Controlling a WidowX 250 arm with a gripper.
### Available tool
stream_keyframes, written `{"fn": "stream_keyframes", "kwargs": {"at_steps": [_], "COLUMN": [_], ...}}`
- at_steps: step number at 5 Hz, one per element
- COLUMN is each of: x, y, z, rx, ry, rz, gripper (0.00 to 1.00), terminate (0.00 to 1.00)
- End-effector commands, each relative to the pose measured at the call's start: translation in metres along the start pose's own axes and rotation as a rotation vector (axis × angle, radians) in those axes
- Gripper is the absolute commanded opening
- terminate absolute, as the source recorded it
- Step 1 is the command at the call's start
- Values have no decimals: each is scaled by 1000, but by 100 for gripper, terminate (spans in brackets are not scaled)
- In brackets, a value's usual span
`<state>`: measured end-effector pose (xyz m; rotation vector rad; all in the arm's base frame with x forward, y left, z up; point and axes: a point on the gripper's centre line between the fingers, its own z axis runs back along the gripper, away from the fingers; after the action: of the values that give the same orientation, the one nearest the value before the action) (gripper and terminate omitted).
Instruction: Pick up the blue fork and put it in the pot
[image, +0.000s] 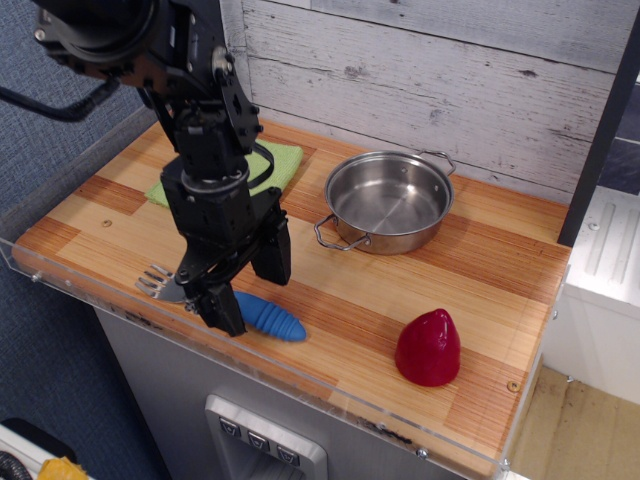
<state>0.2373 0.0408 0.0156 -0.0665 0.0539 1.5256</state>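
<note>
The blue fork is longer than the width of the pot, so its handle will poke out over the pot's rim when I lower the fork in.
The blue fork lies flat near the front edge of the wooden counter, its silver tines pointing left. My black gripper is open and comes down over the middle of the fork, one finger in front of the handle and the other behind it. The front finger hides part of the handle. The steel pot stands empty at the back middle of the counter, apart from the gripper.
A green cloth lies at the back left, partly behind the arm. A red rounded object stands at the front right. A clear rim runs along the counter's front edge. A plank wall is behind.
</note>
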Motion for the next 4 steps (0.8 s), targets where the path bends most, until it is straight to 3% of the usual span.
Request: {"fn": "stream_keyframes", "kwargs": {"at_steps": [1,2,4], "x": [-1,-2,-2], "y": [-13,-13,-11], "z": [-7,-11,-8], "rx": [12,13,8], "ry": [-32,-41,-18], "rz": [22,14,7], "gripper": [100,0,0], "terminate": [0,0,0]}}
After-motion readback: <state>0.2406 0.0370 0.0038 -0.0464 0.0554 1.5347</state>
